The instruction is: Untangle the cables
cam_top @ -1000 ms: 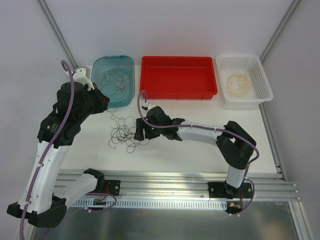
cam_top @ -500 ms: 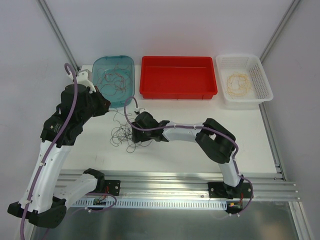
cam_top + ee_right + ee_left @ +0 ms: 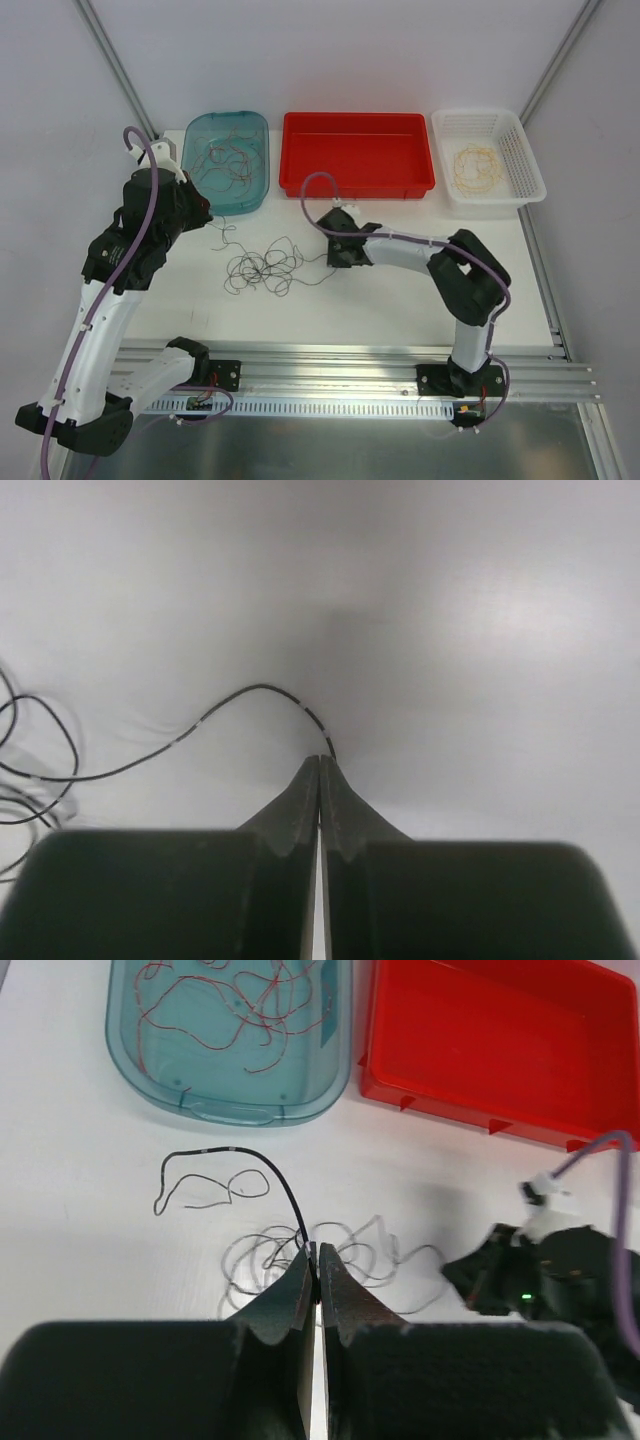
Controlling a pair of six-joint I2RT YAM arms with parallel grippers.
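Note:
The robot's right gripper is shut on the dark piece of cable from the tangle [image 3: 310,283], with the white table open beyond [image 3: 420,305], so it should keep pulling until the tangle spreads and then let go.
A loose tangle of thin dark cables [image 3: 262,268] lies on the white table between the arms. My left gripper [image 3: 207,216] hovers at the tangle's upper left, shut on one dark cable [image 3: 262,1163] that arcs up out of its tips [image 3: 316,1252]. My right gripper [image 3: 332,260] sits just right of the tangle, low over the table. It is shut [image 3: 319,760] on another dark strand [image 3: 240,695] partway along it, which runs left to the tangle. Orange-red cables [image 3: 228,160] lie in the teal tray, and yellow cables [image 3: 475,165] in the white basket.
Along the back stand three containers: a teal tray [image 3: 255,195] at the left, a red bin [image 3: 357,185] in the middle and a white basket [image 3: 487,205] at the right. The right arm's wrist [image 3: 540,1280] shows in the left wrist view.
My right gripper has gone from open to shut on a strand and pulled back to the right. The tangle has spread out sideways. My left gripper has stayed shut and shifted slightly.

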